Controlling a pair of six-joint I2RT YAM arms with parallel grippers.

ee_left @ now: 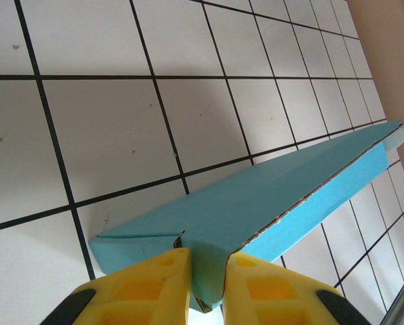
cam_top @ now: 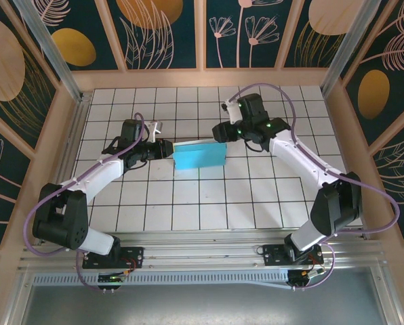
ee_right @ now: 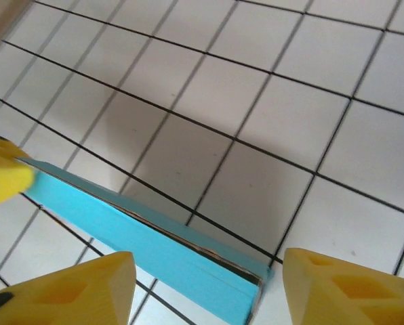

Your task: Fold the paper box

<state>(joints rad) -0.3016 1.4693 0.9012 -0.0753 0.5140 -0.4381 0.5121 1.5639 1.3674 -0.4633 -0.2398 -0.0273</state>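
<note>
My right gripper needs to move away from the box's corner and press the panels together [cam_top: 200, 145] near the long edge's middle before it pinches the box's end, because there is a gap along the box's long edge [ee_right: 205, 253].
The paper box [cam_top: 199, 156] is a turquoise shape with some depth, its sides folded, raised over the white tiled table [cam_top: 188, 203] near its middle. My left gripper [cam_top: 166, 149] is shut on the box's left end. In the left wrist view its yellow fingers [ee_left: 151, 284] pinch a turquoise end flap, and the box [ee_left: 276, 200] stretches away up to the right. My right gripper [cam_top: 221, 134] hovers at the box's right end. Its jaws stand wide, and the box's corner [ee_right: 188, 261] lies between the fingers [ee_right: 87, 291], touching neither. The left gripper's yellow fingertip [ee_right: 2, 179] holds the far end.
A wooden frame wall [cam_top: 202, 78] runs along the back and both sides of the table. Aluminium posts [cam_top: 53, 51] stand at the back corners. A metal rail [cam_top: 202, 247] with the arm bases lines the near edge. Bare tiles surround the box.
</note>
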